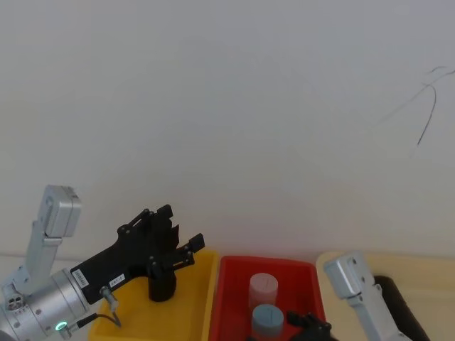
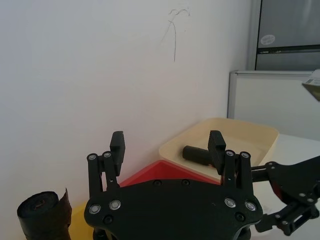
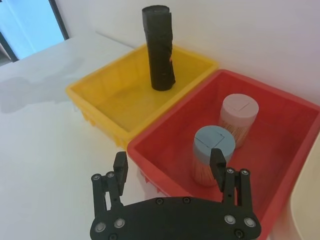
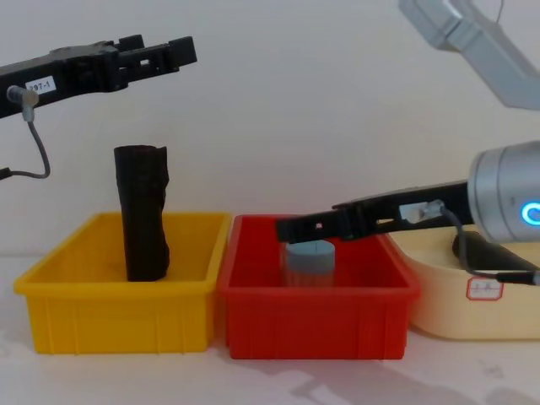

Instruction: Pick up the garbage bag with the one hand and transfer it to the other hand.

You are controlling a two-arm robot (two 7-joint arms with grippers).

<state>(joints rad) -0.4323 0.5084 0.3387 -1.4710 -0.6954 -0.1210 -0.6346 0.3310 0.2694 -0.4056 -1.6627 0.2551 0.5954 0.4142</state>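
Observation:
The blue lid [image 3: 214, 141] sits level and flush over the tan jar [image 3: 203, 170]. The lid should stay closed when I lift the jar near its top.
The garbage bag [image 4: 143, 219] is a black roll standing upright in the yellow bin [image 4: 118, 312], taller than the jars beside it; it also shows in the right wrist view [image 3: 159, 50] and the head view [image 1: 162, 284]. My left gripper [image 4: 181, 49], labelled "297-1", hovers well above the roll, open and empty, and is seen again in the head view [image 1: 181, 226] and its own wrist view [image 2: 167, 145]. My right gripper [image 4: 291, 228] reaches low over the red bin [image 4: 312, 321], open with nothing between its fingers [image 3: 120, 167].
Two jars stand in the red bin, one with a pink lid [image 3: 240, 117] and one with a blue lid [image 3: 214, 150]. A cream tub [image 4: 472, 312] at the right holds another black roll [image 2: 197, 154] lying down. A white wall stands close behind the bins.

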